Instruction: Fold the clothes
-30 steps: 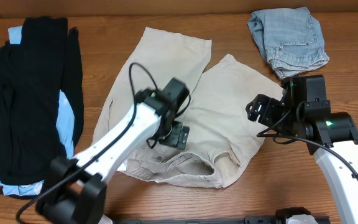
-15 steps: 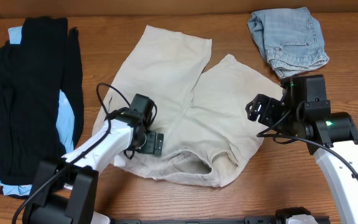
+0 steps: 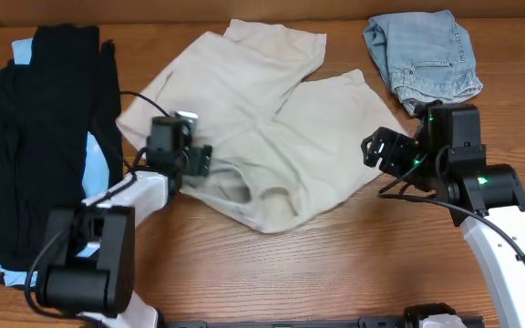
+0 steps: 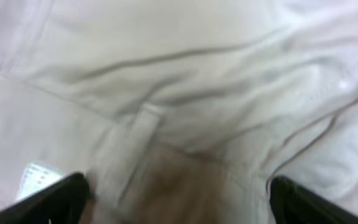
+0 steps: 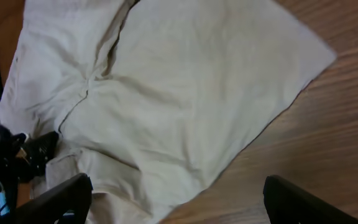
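My left gripper will gather the cloth (image 4: 182, 186) into soft folds at its fingers when I pull the cloth, because loose wrinkles (image 4: 160, 59) run across the pale beige shorts.
The pale beige shorts (image 3: 272, 118) lie spread at the table's middle, legs toward the far side, waistband toward the near-left. They fill the left wrist view (image 4: 185, 81) and show in the right wrist view (image 5: 191, 93). My left gripper (image 3: 199, 160) sits low on the waistband at the shorts' left side, its fingers (image 4: 179, 202) wide apart with cloth between them. My right gripper (image 3: 378, 150) is open and empty, hovering just right of the shorts' right leg (image 5: 176, 202). My left gripper also shows in the right wrist view (image 5: 30, 149).
A pile of black garments (image 3: 44, 118) with a light-blue one (image 3: 98, 178) under it lies at the left. Faded-blue denim shorts (image 3: 424, 56) lie crumpled at the far right, just beyond my right arm. Bare wooden table (image 3: 335, 264) runs along the front.
My left gripper has swept left across the table, and the beige shorts have slid left and away with it and turned. My right gripper has hardly moved.
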`<action>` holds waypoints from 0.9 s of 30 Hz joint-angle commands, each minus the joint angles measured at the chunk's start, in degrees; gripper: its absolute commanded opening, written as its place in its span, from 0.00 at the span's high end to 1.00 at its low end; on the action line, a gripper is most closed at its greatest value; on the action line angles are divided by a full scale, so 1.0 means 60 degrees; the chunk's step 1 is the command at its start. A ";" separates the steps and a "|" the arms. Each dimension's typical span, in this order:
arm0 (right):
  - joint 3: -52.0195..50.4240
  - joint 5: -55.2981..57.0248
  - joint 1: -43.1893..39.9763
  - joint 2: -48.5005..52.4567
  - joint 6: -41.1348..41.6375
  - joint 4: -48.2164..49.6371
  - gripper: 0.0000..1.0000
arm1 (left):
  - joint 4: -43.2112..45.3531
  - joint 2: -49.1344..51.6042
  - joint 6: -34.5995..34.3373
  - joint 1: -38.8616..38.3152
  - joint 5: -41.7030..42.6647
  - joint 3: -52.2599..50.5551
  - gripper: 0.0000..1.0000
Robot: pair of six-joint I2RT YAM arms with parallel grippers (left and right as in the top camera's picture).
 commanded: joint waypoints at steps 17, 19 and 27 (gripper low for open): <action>0.0033 -0.0251 -0.0062 0.0583 -0.0040 0.0528 0.00 | -0.5934 -0.3876 -0.1803 -0.0685 0.1184 0.3191 0.00; 0.0033 -0.0419 -0.0062 0.0586 -0.0033 0.0550 0.00 | -0.6969 -0.4200 -0.2885 -0.0885 0.1417 0.3228 0.00; 0.0033 -0.0488 -0.0062 0.0586 -0.0080 0.0499 0.00 | -1.0433 -0.4124 -0.6262 -0.2208 0.0984 0.2918 0.00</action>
